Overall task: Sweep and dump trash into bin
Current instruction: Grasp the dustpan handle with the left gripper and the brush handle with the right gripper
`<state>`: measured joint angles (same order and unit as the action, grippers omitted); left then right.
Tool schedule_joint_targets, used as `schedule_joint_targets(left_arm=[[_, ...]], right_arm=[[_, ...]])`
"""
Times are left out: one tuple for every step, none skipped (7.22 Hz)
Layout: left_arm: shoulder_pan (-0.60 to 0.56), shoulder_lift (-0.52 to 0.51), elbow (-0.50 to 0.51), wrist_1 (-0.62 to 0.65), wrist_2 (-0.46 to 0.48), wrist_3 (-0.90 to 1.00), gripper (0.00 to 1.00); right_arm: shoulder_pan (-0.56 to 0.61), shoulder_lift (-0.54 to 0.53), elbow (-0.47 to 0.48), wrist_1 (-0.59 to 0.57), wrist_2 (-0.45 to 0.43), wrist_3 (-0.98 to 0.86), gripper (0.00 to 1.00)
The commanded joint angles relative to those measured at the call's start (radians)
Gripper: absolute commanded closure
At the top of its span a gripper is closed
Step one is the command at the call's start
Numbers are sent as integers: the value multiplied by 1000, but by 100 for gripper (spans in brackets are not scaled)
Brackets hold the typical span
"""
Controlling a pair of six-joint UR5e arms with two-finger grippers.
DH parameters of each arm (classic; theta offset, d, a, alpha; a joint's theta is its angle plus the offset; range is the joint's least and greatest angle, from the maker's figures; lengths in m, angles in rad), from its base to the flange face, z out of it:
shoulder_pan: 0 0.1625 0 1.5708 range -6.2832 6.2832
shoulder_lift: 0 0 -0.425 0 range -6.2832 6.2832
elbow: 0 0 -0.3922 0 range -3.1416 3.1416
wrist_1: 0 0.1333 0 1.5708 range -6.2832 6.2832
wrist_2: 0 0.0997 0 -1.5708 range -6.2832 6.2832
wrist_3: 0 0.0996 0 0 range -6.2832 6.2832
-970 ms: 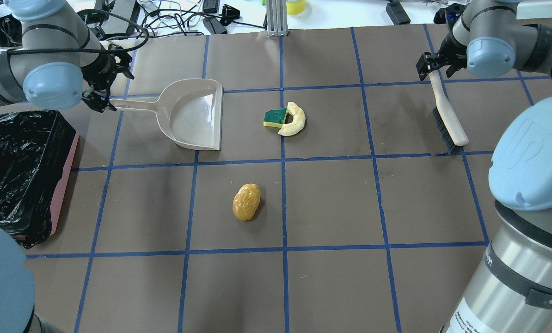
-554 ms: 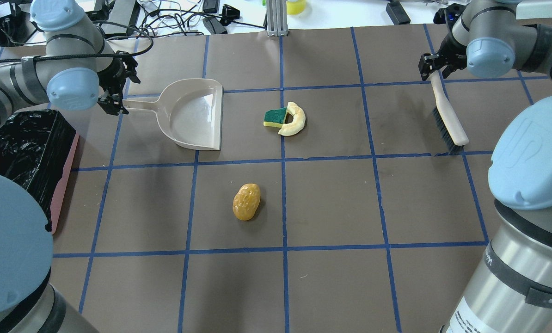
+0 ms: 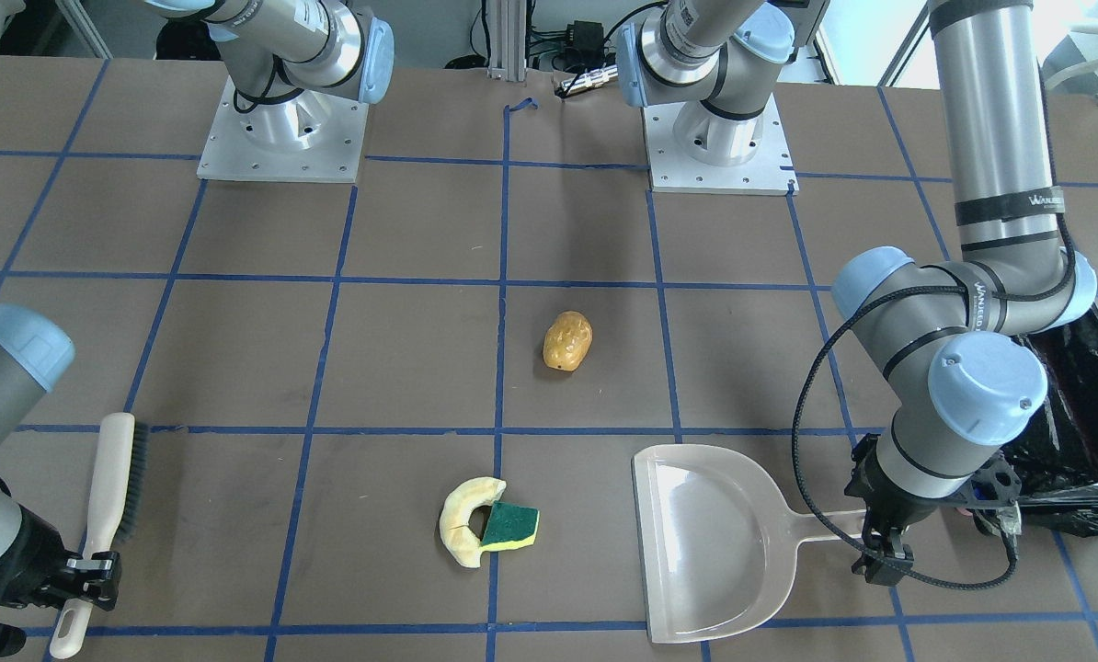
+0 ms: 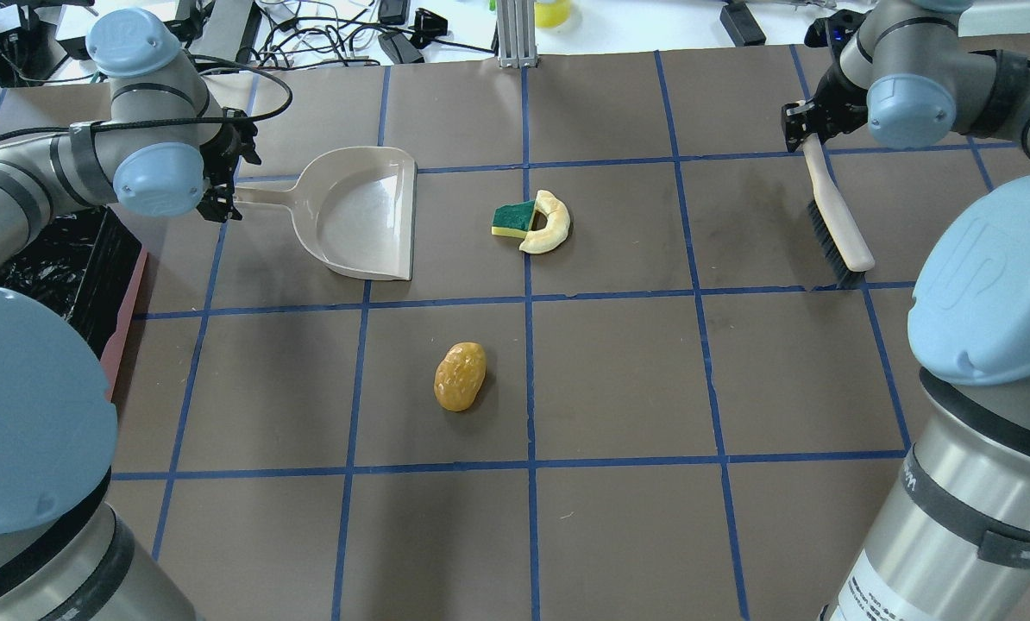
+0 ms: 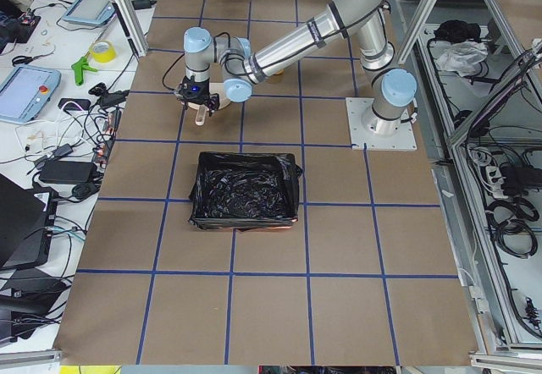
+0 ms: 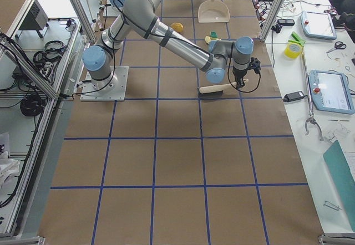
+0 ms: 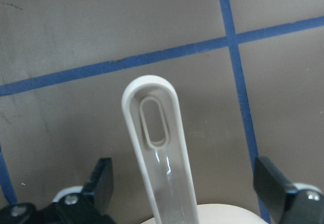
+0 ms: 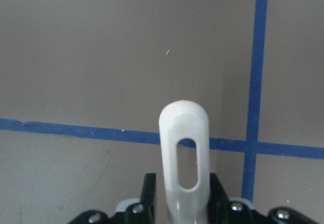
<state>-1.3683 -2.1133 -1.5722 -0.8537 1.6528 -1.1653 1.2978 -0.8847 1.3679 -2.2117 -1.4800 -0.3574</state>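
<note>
The beige dustpan [image 3: 708, 546] should keep all the trash together when I carry it to the bin, because it has a broad tray with a raised rim [image 3: 785, 570].
The tan potato-like lump [image 4: 460, 376] lies mid-table. The pale crescent [image 4: 551, 226] and green-topped sponge wedge [image 4: 513, 219] touch each other, right of the beige dustpan [image 4: 364, 216]. My left gripper [image 4: 222, 188] is open, its fingers [image 7: 101, 183] well apart on either side of the dustpan handle [image 7: 157, 148]. My right gripper [image 4: 804, 128] is shut on the handle [image 8: 185, 153] of the white brush [image 4: 834, 220], which rests on the table. The bin [image 4: 92, 259], black-lined with pink sides, stands at the left edge, largely hidden by my left arm.
Blue tape lines grid the brown table [image 4: 618, 371]. The bin shows fully in the exterior left view [image 5: 246, 189]. Cables and devices lie beyond the far edge [image 4: 394, 34]. The arm bases [image 3: 282, 129] stand at the near side.
My left arm has lowered and its open gripper now straddles the end of the dustpan handle. The right gripper has barely shifted at the brush handle. The trash, dustpan and brush have not moved.
</note>
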Motion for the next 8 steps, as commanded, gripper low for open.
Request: schedule_joint_targets(left_arm=[[0,-8,-2,2,4,-7,15],[0,-14,1,2,4,-5,32],[0,-13,3,4,4,-10,73],[0,-13,3,10,2,-11,97],[0,-8,1,10,-7,-36,100],[-3,-4,1,10,-10,-28,100],[-5,7,1,10,-11,-16,100],[-11,16,3,12,-4,-7,100]], right_arm=[[0,-2,-1,9,3,0,76],[0,-3,-3,10,3,-2,85],[0,-7,-3,10,3,1,90],[9,-10,-10,9,4,15,92],[18,-10,-41,13,4,41,92],[58,-13,-74,51,-14,87,92],[95,-11,-113,75,-58,153,93],[121,-11,-131,107,-60,231,93]])
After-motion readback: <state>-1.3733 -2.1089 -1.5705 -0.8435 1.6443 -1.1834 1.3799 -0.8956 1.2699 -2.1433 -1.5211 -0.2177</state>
